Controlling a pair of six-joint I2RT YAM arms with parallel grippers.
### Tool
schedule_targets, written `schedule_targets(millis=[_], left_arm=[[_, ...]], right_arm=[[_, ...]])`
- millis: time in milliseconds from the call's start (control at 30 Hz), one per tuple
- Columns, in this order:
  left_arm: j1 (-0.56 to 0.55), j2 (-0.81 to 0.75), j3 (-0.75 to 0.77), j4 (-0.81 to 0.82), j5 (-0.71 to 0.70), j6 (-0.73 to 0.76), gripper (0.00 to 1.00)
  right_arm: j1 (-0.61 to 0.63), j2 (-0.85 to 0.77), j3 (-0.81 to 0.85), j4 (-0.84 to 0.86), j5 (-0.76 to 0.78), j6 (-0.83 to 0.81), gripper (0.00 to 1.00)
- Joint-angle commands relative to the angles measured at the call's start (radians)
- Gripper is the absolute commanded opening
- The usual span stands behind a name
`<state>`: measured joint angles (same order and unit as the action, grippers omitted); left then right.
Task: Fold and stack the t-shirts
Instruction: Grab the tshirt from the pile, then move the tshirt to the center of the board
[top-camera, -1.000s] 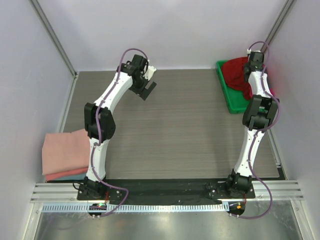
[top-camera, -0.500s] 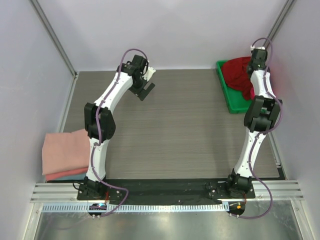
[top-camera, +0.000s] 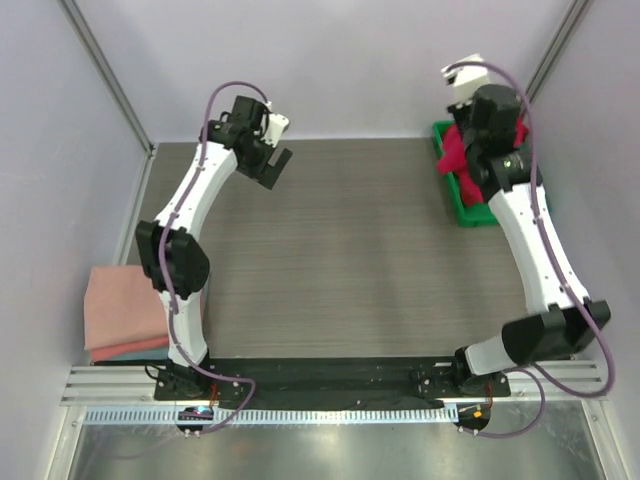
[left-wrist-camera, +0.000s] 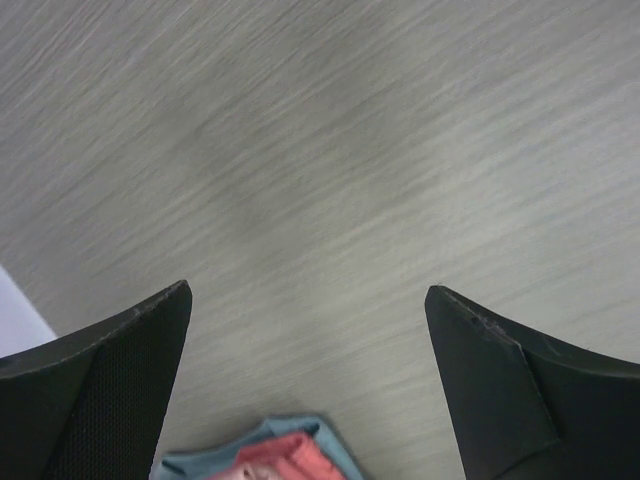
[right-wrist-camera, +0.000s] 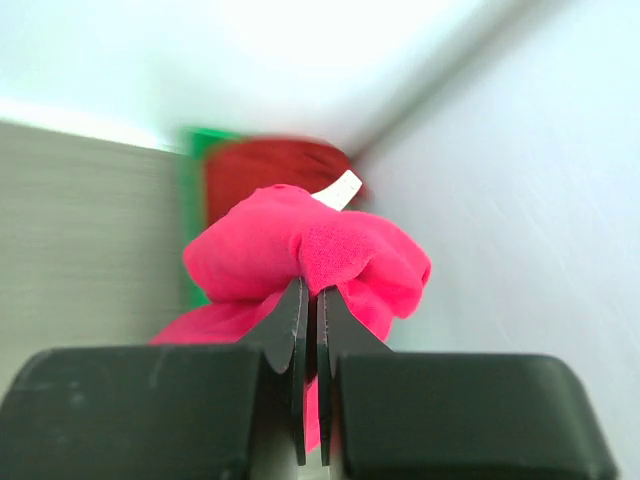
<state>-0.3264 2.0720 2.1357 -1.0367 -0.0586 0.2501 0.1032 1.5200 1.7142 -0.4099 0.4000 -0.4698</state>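
The bright pinkish-red t-shirt (top-camera: 454, 155) hangs bunched up over the green tray, far from the robot's left gripper. The left gripper should move back while the right gripper lays the t-shirt in the middle of the table (top-camera: 352, 245).
My right gripper (right-wrist-camera: 316, 290) is shut on a fold of the bright pinkish-red t-shirt (right-wrist-camera: 300, 245), which hangs bunched from its jaws. In the top view this t-shirt (top-camera: 452, 158) dangles from the right gripper (top-camera: 462, 140) above the left end of the green tray (top-camera: 466, 212). A darker crimson t-shirt (right-wrist-camera: 270, 165) lies behind it in the tray (right-wrist-camera: 195, 150). A stack of folded salmon-pink t-shirts (top-camera: 125, 305) rests at the table's left edge. My left gripper (top-camera: 272, 165) hovers open over the far left of the table, nothing between its fingers (left-wrist-camera: 120, 380).
The left wrist view catches a corner of the folded stack (left-wrist-camera: 270, 458), pink and red cloth over a blue layer. Pale walls close in the table at the back, left and right. A metal rail (top-camera: 330, 385) runs along the near edge by the arm bases.
The right gripper has closed on the pinkish-red t-shirt and lifted it from the tray as the arm swung up and left. The left gripper moved slightly toward the back left, still open.
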Motion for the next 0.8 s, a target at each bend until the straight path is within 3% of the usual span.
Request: schedule_targets(millis=[0,100,300,367,400,467,533,567,700,767], left_arm=[[0.038,-0.202,-0.086,0.039,0.055,-0.038,1.00],[0.039,-0.307,-0.193,0.063,0.055,-0.035,1.00],[0.039,-0.427,-0.315,0.053,0.054,-0.031,1.00],[0.039,-0.438,-0.339,0.052,0.031,-0.025,1.00],[0.039,-0.440,-0.353,0.047,0.025,-0.025,1.00],[0.040,-0.440,-0.353,0.029,0.019,-0.025,1.00],[0.039,-0.440,-0.353,0.020,0.011,-0.011,1.00],[0.039,-0.437,-0.352,0.020,-0.012,0.003,1.00],[0.047,-0.386,-0.318,-0.002,-0.020,0.003,1.00],[0.050,-0.366,-0.322,-0.003,-0.007,-0.002,1.00]], right_arm=[[0.142,-0.136,-0.112,-0.001,-0.095,-0.139,0.01],[0.242,-0.173,-0.123,-0.052,-0.176,-0.123,0.01],[0.248,-0.133,-0.151,-0.037,-0.277,0.000,0.05],[0.250,-0.074,-0.191,-0.014,-0.291,0.022,0.26],[0.250,-0.048,-0.208,0.029,-0.261,0.032,0.47],[0.250,0.014,-0.225,0.084,-0.183,0.074,0.57],[0.248,0.022,-0.212,0.077,-0.176,0.063,0.61],[0.248,-0.009,-0.218,0.028,-0.219,0.013,0.61],[0.250,-0.156,-0.454,-0.154,-0.699,-0.154,0.57],[0.259,-0.188,-0.580,-0.161,-0.786,-0.150,0.54]])
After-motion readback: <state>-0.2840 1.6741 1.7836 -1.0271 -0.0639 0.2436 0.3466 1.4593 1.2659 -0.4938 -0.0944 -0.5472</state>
